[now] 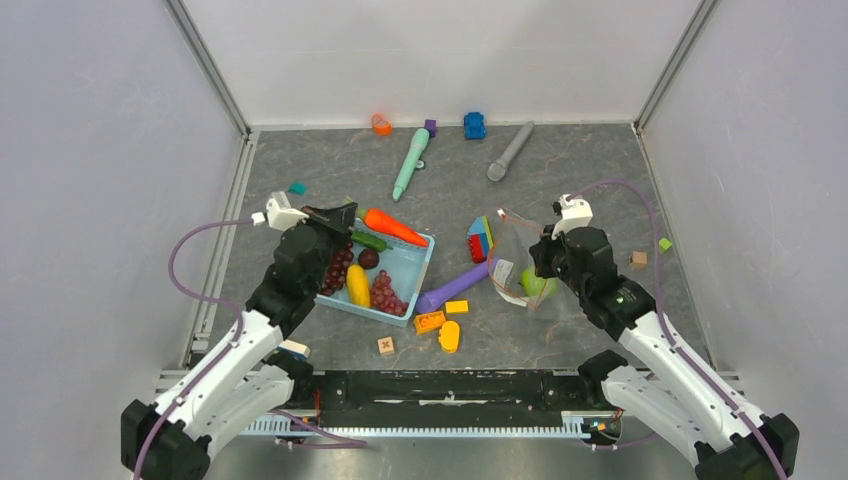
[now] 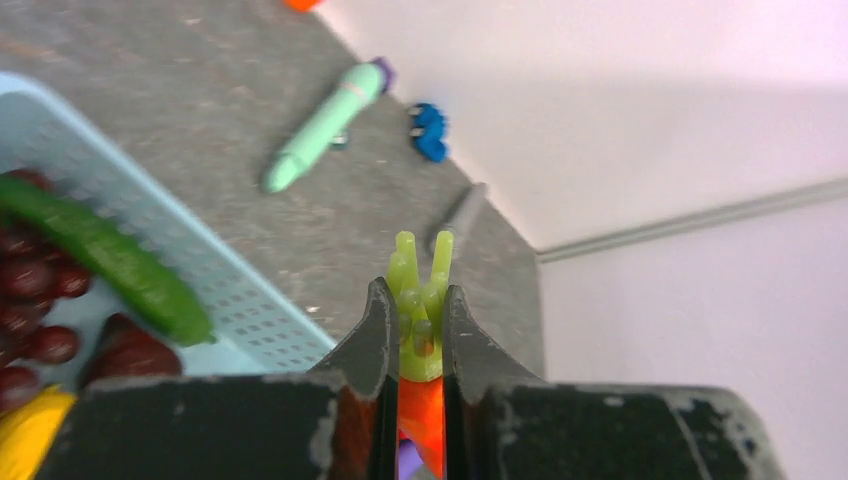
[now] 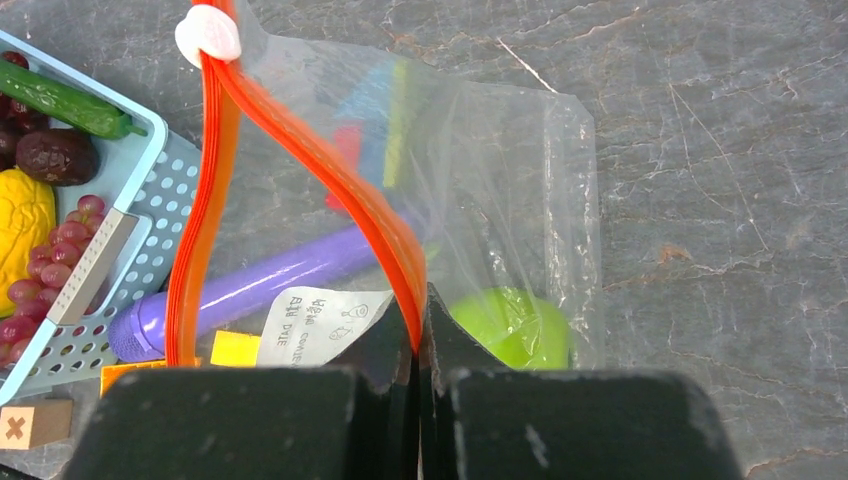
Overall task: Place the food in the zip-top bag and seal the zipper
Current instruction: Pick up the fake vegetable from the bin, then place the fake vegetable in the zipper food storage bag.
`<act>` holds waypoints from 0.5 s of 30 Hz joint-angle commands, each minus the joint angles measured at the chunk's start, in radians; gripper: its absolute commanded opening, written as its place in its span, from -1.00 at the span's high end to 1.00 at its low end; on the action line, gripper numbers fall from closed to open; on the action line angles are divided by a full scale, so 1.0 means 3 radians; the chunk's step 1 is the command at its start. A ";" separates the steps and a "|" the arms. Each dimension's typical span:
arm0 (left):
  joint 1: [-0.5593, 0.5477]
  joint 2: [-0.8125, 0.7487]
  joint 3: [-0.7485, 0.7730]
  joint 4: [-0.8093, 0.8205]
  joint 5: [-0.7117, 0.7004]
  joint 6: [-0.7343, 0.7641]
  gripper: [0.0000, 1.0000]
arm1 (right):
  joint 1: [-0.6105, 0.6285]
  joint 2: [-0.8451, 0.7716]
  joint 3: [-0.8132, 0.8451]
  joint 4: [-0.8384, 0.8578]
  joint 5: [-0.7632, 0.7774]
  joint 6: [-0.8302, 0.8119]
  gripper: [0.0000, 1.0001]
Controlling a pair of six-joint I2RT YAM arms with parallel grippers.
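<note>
My left gripper is holding the orange carrot's green top, and the bag's opening is wide open. So I should keep carrying the carrot until its tip hangs inside the bag.
My left gripper is shut on the green top of the orange carrot and holds it over the far edge of the light-blue basket. In the left wrist view the carrot sits between the fingers. My right gripper is shut on one orange-red zipper strip of the clear bag. The bag's mouth gapes open. The white slider sits at the far end. A green apple lies inside the bag. Grapes, a yellow piece and a green vegetable lie in the basket.
A purple cylinder lies between basket and bag, with stacked coloured blocks behind it. Orange and yellow blocks and a wooden cube lie near the front. A teal pen, a grey microphone and a blue toy lie at the back.
</note>
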State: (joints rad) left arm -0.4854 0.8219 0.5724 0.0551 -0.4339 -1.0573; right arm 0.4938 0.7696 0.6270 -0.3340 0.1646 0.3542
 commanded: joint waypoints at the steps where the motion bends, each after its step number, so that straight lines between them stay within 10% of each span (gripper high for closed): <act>1: -0.0032 -0.0168 0.0004 0.0711 0.0647 0.0448 0.96 | 0.0002 0.0007 0.0001 0.0118 -0.0150 -0.0015 1.00; 15: -0.1629 0.0570 0.0716 0.1576 0.0214 0.1971 0.96 | 0.0005 0.0084 0.0047 0.0167 -0.0400 0.0047 1.00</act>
State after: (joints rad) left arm -0.8566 0.9241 0.6956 0.3805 -0.3000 -0.7063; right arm 0.4938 0.7906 0.6239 -0.3157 0.0849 0.3599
